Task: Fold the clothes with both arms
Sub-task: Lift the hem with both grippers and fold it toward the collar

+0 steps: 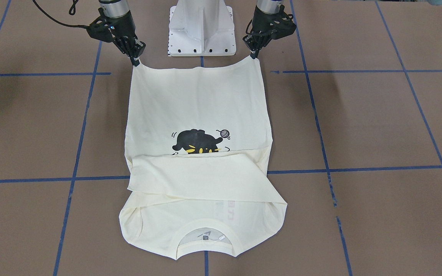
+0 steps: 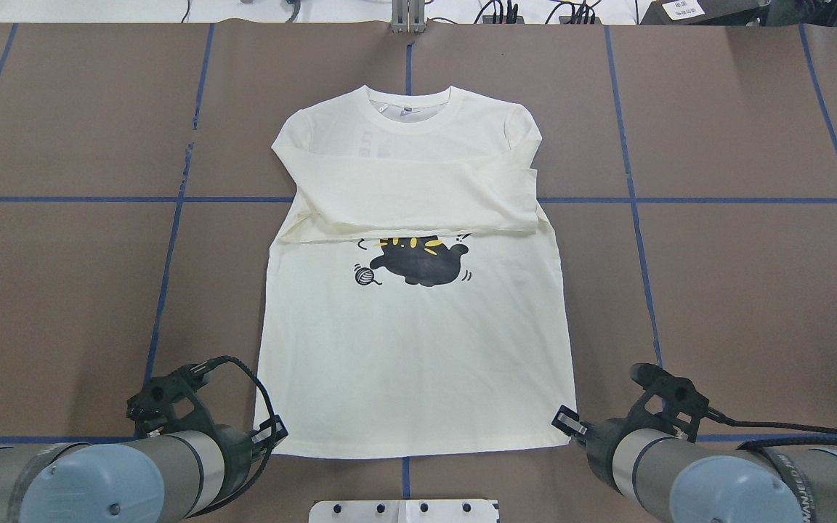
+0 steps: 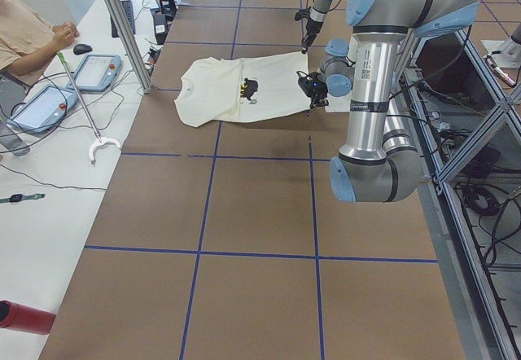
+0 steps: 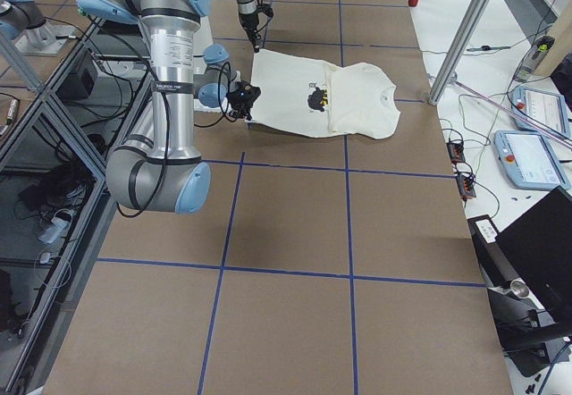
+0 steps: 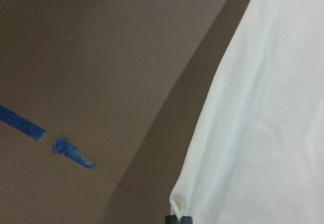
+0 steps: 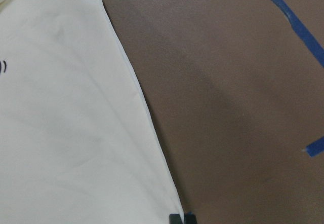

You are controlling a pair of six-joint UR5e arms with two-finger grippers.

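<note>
My left gripper should carry on toward the collar until the hem covers the sleeves, because my grippers hold both hem corners (image 1: 256,61) and the sleeves (image 1: 272,197) lie flat.
The clothes are one cream-white T-shirt (image 1: 200,111) lying face up on the brown table, collar (image 2: 410,116) away from the robot. Both long sleeves (image 2: 418,200) are folded across the chest and cover the top of the black cat print (image 2: 418,263). My left gripper (image 1: 254,56) is shut on one hem corner, which the left wrist view shows pinched at the fingertips (image 5: 178,219). At the other hem corner my right gripper (image 1: 136,63) is shut in the same way, with the cloth edge running into the fingertips (image 6: 181,218). Both corners are pulled up a little off the table.
The white pedestal base (image 1: 202,28) stands between the arms, just behind the hem. Blue tape lines (image 1: 320,170) grid the brown table. Beside the table's far end, a person (image 3: 24,34) sits at a white bench with tablets (image 3: 96,71) and cables.
</note>
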